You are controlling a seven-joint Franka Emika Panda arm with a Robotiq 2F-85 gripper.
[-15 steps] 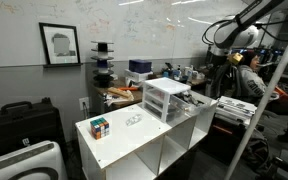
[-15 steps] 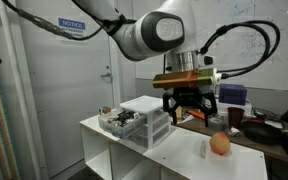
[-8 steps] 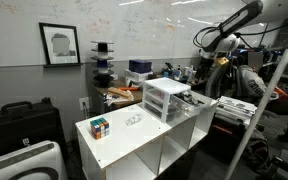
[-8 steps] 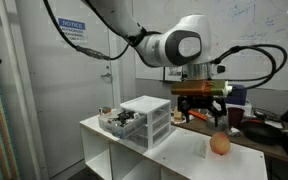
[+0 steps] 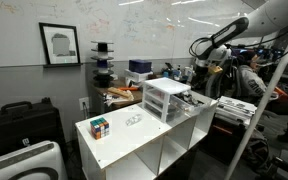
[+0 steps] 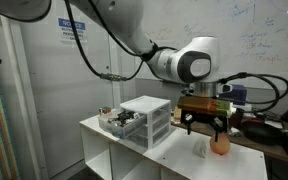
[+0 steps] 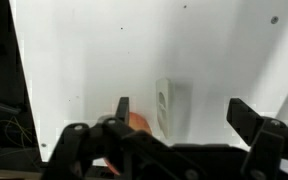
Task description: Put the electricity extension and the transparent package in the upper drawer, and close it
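My open fingers are on either side of the electricity extension's narrow width (image 7: 164, 106). I keep lowering my gripper until the fingers reach the extension's sides (image 6: 200, 148), and then close it.
The electricity extension (image 7: 171, 107) is a small white block on the white table top; it also shows in an exterior view (image 6: 199, 148). My gripper (image 7: 184, 112) is open and empty, and hangs above the extension in the second exterior view (image 6: 206, 122) (image 5: 206, 70). The transparent package (image 5: 134, 119) lies on the table between the puzzle cube and the white drawer unit (image 5: 167, 97). A drawer (image 6: 119, 123) of the unit (image 6: 144, 118) stands pulled out with dark items in it; it looks like the upper drawer.
An orange ball (image 6: 220, 145) lies close beside the extension and shows next to one finger in the wrist view (image 7: 136, 122). A multicoloured puzzle cube (image 5: 100, 127) sits near the table corner. Cluttered desks and a person (image 5: 246, 75) are behind the table.
The arm has swung across the table and come down. The gripper has moved from in front of the drawer unit to above the extension and the orange ball. It stays open.
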